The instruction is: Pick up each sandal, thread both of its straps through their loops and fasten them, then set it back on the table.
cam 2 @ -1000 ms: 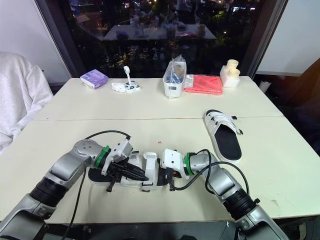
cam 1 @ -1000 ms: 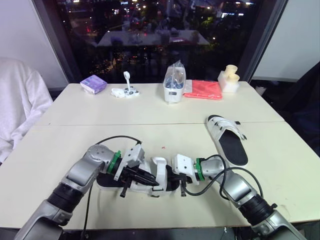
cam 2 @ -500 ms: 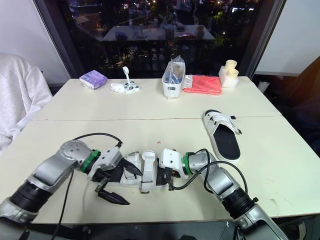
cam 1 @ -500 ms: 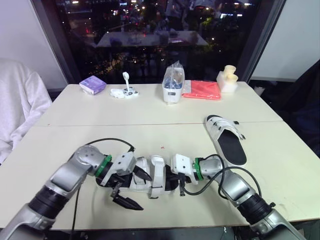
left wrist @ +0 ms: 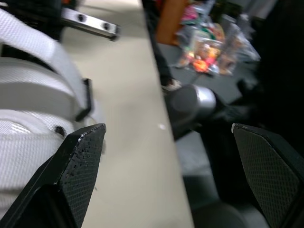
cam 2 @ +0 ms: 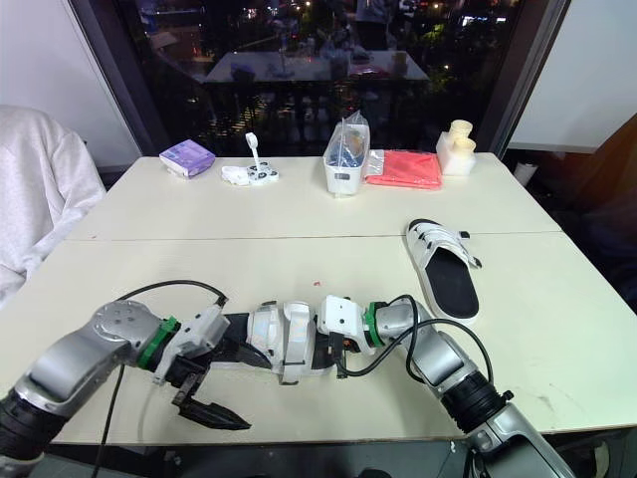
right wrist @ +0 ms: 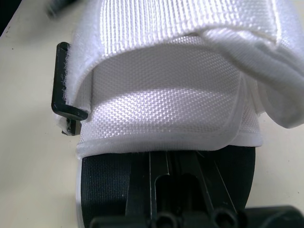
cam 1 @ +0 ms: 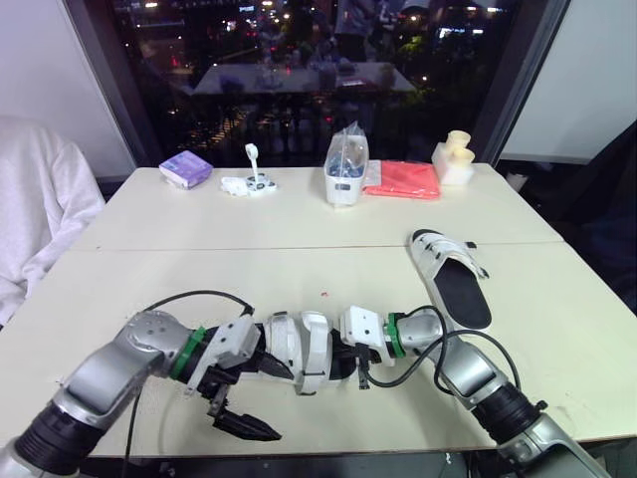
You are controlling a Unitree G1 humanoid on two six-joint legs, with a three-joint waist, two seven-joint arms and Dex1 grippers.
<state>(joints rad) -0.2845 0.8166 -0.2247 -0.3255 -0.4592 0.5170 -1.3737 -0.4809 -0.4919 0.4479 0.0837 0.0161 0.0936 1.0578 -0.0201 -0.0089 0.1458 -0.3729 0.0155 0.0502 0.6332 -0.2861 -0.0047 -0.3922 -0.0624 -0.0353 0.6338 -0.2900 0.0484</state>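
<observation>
The white strap keeps its own raised arch with a dark gap under it. The strap will stay upright when I pull it up.
A white sandal with a black sole lies near the table's front edge, two white straps across it. My left gripper is open just to its left with nothing between its wide-spread fingers. The strap and its black loop lie beside one finger. My right gripper is shut at the sandal's right end. Its tips are tucked in under the strap. A second white sandal lies flat further right.
Along the far side stand a purple packet, a small white object, a clear bag in a white holder, a red cloth and cream cups. The table's front edge runs just below my left gripper.
My left gripper has opened, let go of the near sandal's strap and drawn back to the left and toward the front edge. The right gripper has stayed put.
</observation>
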